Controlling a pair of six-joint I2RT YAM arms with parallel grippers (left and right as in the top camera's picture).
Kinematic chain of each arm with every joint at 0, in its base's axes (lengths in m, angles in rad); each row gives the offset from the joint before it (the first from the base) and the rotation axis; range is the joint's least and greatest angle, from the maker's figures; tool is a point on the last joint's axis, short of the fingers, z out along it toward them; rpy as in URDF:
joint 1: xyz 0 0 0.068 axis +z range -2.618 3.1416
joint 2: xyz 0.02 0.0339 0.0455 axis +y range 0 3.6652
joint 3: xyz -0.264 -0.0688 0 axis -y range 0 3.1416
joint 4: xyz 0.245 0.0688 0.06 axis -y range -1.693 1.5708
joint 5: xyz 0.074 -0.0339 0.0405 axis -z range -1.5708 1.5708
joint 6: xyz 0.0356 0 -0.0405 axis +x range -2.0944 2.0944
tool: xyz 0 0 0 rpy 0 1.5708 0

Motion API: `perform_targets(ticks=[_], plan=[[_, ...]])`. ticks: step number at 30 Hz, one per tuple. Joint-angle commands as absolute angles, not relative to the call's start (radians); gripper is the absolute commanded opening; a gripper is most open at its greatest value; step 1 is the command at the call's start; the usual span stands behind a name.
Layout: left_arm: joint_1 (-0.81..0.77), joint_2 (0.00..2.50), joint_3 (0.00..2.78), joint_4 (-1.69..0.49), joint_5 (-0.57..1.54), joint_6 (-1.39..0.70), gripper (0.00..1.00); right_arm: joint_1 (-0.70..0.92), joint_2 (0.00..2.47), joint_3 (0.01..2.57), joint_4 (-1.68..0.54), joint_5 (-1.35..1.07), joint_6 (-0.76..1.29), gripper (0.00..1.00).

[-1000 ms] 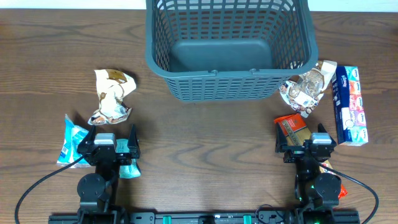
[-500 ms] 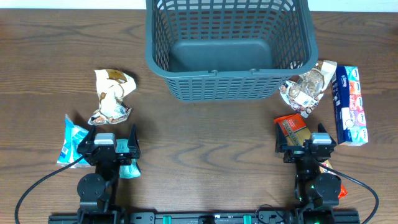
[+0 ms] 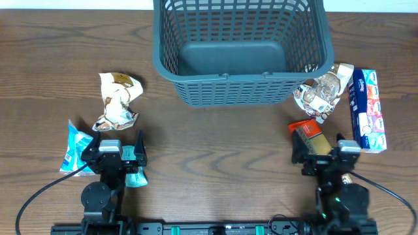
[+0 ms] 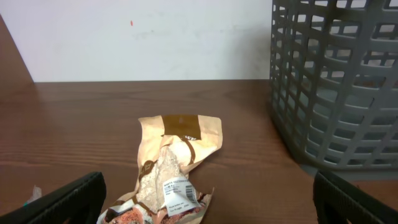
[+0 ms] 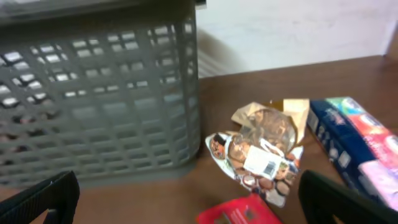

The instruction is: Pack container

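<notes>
I should raise my right gripper, tip it down and grab the red packet (image 3: 308, 129) across its width (image 3: 319, 145), because the packet lies lengthwise under the gripper, which faces forward.
The grey-blue slotted container (image 3: 222, 77) stands at the far middle of the table, with nothing seen inside it. It also shows in the left wrist view (image 4: 336, 81) and in the right wrist view (image 5: 99, 93). My left gripper (image 3: 114, 146) is open and empty at the front left, just in front of a crumpled cream-brown packet (image 3: 117, 101) (image 4: 177, 155). My right gripper (image 3: 321, 150) is open and empty at the front right, over a red packet (image 3: 307, 132) (image 5: 239, 213). A crumpled cookie packet (image 3: 320, 93) (image 5: 261, 155) lies beyond it, beside the container's right corner.
A light-blue packet (image 3: 74, 147) lies left of the left gripper and a teal packet (image 3: 135, 176) beside its right finger. A blue multi-pack box (image 3: 367, 111) (image 5: 360, 146) lies at the far right. An orange packet (image 3: 347, 179) lies partly under the right arm.
The right arm has shifted slightly to the right and toward the front edge; its wrist view is blurred. The left arm and the packets have not moved.
</notes>
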State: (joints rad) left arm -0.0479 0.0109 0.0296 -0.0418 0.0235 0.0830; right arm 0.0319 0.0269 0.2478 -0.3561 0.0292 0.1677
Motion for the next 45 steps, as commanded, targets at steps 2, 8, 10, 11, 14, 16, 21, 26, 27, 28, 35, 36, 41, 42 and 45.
perform_targets(ticks=[2, 8, 10, 11, 14, 16, 21, 26, 27, 28, 35, 36, 41, 42, 45], plan=[[-0.052, 0.004, 0.004, -0.067, 0.044, 0.093, 0.99, 0.025, 0.084, 0.512, -0.570, 0.037, 0.156, 0.99], [-0.052, 0.004, 0.004, -0.067, 0.044, 0.093, 0.99, 0.025, 0.234, 0.841, -0.984, -0.039, 0.161, 0.99], [-0.052, 0.004, 0.004, -0.067, 0.044, 0.093, 0.99, 0.025, 0.295, 0.953, -1.129, -0.066, 0.160, 0.99], [-0.052, 0.004, 0.004, -0.067, 0.044, 0.093, 0.99, 0.025, 0.319, 0.997, -1.183, -0.070, 0.160, 0.99], [-0.052, 0.004, 0.004, -0.067, 0.041, 0.093, 0.99, 0.026, 0.392, 1.124, -1.330, -0.072, 0.160, 0.99], [-0.052, 0.004, 0.004, -0.067, 0.041, 0.094, 0.99, 0.026, 0.413, 1.163, -1.376, -0.068, 0.160, 0.99], [-0.052, 0.004, 0.004, -0.067, 0.041, 0.094, 0.99, 0.026, 0.417, 1.178, -1.423, -0.087, 0.180, 0.99], [-0.052, 0.004, 0.004, -0.067, 0.041, 0.094, 0.99, 0.026, 0.468, 1.232, -1.426, -0.023, 0.050, 0.99], [-0.052, 0.004, 0.004, -0.067, 0.041, 0.094, 0.99, 0.026, 0.498, 1.253, -1.448, -0.001, 0.039, 0.99], [-0.052, 0.004, 0.004, -0.067, 0.041, 0.094, 0.99, 0.026, 0.533, 1.276, -1.475, 0.024, 0.030, 0.99], [-0.052, 0.004, 0.004, -0.067, 0.041, 0.093, 0.99, 0.025, 0.932, 1.433, -1.632, 0.204, -0.061, 0.99], [-0.052, 0.004, 0.004, -0.067, 0.041, 0.093, 0.99, 0.025, 0.956, 1.436, -1.633, 0.224, -0.062, 0.99], [-0.052, 0.004, 0.004, -0.067, 0.041, 0.094, 0.99, 0.025, 1.135, 1.436, -1.650, 0.375, -0.035, 0.99], [-0.052, 0.004, 0.004, -0.067, 0.041, 0.094, 0.99, 0.025, 1.162, 1.436, -1.650, 0.372, -0.039, 0.99], [-0.052, 0.004, 0.004, -0.067, 0.041, 0.094, 0.99, 0.026, 1.235, 1.436, -1.654, 0.344, -0.076, 0.99]])
